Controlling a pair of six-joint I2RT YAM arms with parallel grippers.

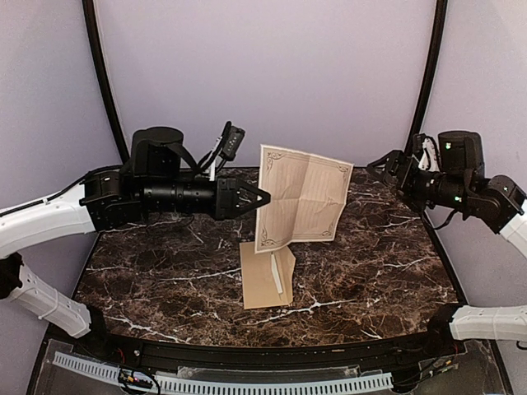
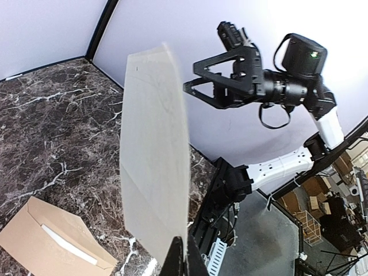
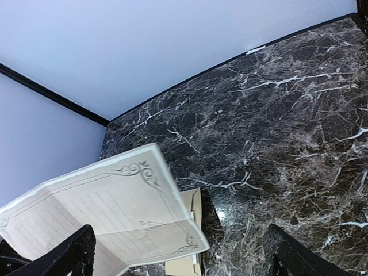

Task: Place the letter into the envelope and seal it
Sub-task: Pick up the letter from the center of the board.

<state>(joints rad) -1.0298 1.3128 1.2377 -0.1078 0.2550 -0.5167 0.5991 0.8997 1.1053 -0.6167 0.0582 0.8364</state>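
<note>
The letter (image 1: 288,202) is hanging open from my left gripper and is too wide for the envelope, so my right gripper should first fold its free half (image 1: 326,197) along the middle crease.
The letter (image 1: 300,197) is an unfolded cream sheet with creases and ornate border lines, held upright in the air above the table's middle. My left gripper (image 1: 262,197) is shut on its left edge. In the left wrist view its plain back (image 2: 154,149) stands edge-on above my pinched fingertips (image 2: 178,257). The brown envelope (image 1: 267,275) lies flat on the marble below it, flap open with a white strip showing (image 2: 49,241). My right gripper (image 1: 380,167) is open and empty at the back right, apart from the letter, whose printed face (image 3: 109,215) it looks down on.
The dark marble table (image 1: 387,255) ends in a black rim at the front and sides. Purple walls and black corner posts (image 1: 103,74) enclose the back. A white cable rail (image 1: 247,383) runs along the near edge.
</note>
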